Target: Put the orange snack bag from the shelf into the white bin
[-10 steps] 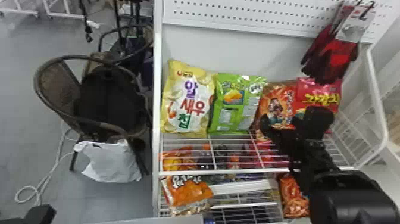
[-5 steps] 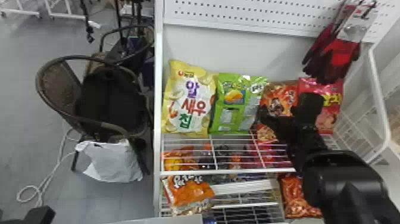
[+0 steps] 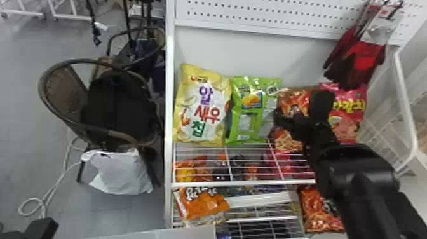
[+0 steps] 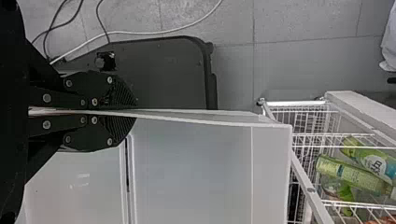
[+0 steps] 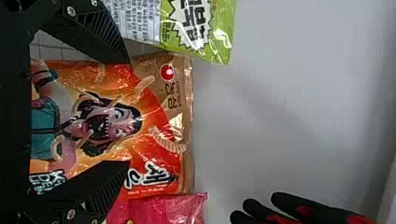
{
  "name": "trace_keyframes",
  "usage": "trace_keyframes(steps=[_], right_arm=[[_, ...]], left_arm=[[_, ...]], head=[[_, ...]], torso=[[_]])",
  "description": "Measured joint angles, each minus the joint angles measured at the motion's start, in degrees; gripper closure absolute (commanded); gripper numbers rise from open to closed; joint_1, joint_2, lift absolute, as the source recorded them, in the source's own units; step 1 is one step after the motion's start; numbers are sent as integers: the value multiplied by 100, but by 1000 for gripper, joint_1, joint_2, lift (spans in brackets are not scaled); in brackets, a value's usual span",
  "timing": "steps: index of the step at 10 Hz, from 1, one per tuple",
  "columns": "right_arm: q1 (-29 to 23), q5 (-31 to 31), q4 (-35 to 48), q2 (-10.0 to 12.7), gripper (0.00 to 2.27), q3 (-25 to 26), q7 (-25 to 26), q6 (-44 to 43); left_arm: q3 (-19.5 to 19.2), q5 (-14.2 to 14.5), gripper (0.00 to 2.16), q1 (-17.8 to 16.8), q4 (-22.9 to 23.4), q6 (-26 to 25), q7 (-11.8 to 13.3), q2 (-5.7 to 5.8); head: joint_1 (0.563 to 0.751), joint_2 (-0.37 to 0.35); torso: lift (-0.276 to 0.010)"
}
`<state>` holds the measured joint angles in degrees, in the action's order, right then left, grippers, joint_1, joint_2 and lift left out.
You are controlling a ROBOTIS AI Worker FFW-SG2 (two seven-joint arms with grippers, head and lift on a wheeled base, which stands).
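Observation:
My gripper will pull the orange snack bag away, and the pink bag should fall over flat as it does, because the pink bag's edge (image 5: 157,197) touches the orange snack bag.
In the head view my right gripper (image 3: 298,106) is at the upper shelf, in front of the orange snack bag (image 3: 290,97) standing between a green bag and a pink one. The right wrist view has that orange bag (image 5: 154,116) between the spread fingers of my right gripper (image 5: 128,112), which is open. A black part of my left arm (image 3: 44,227) is at the head view's lower left corner. In the left wrist view my left gripper (image 4: 134,113) is shut on the wall of the white bin (image 4: 196,163), whose pale rim (image 3: 159,234) crosses the head view's bottom edge.
A yellow bag (image 3: 203,111) and the green bag (image 3: 254,111) stand left of the orange one, the pink bag (image 3: 348,124) right. Red-black gloves (image 3: 362,63) hang above. Another orange bag (image 3: 206,203) lies lower. A chair (image 3: 63,92) stands left of the rack.
My right gripper has moved up and a little left in the head view, across the front of the orange bag. The left arm's visible part has stayed about where it was.

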<state>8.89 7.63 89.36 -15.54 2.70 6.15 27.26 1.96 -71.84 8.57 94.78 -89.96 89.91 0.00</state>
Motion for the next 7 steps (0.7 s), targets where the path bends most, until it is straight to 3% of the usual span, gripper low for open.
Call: trace_keyframes(steps=[5, 6, 7], right_arm=[[579, -102, -853, -166, 144, -74, 0, -111], [651, -113, -975, -200, 363, -119, 0, -93], [712, -124, -1061, -220, 903, -160, -3, -20]], left_arm=[[-64, 66, 2138, -29, -28, 0, 0, 0], [-81, 87, 2138, -26, -34, 0, 0, 0], [-89, 106, 2138, -23, -38, 0, 0, 0]], head=[[695, -226], [695, -231], [695, -233]], torso=[[1], [1], [1]])
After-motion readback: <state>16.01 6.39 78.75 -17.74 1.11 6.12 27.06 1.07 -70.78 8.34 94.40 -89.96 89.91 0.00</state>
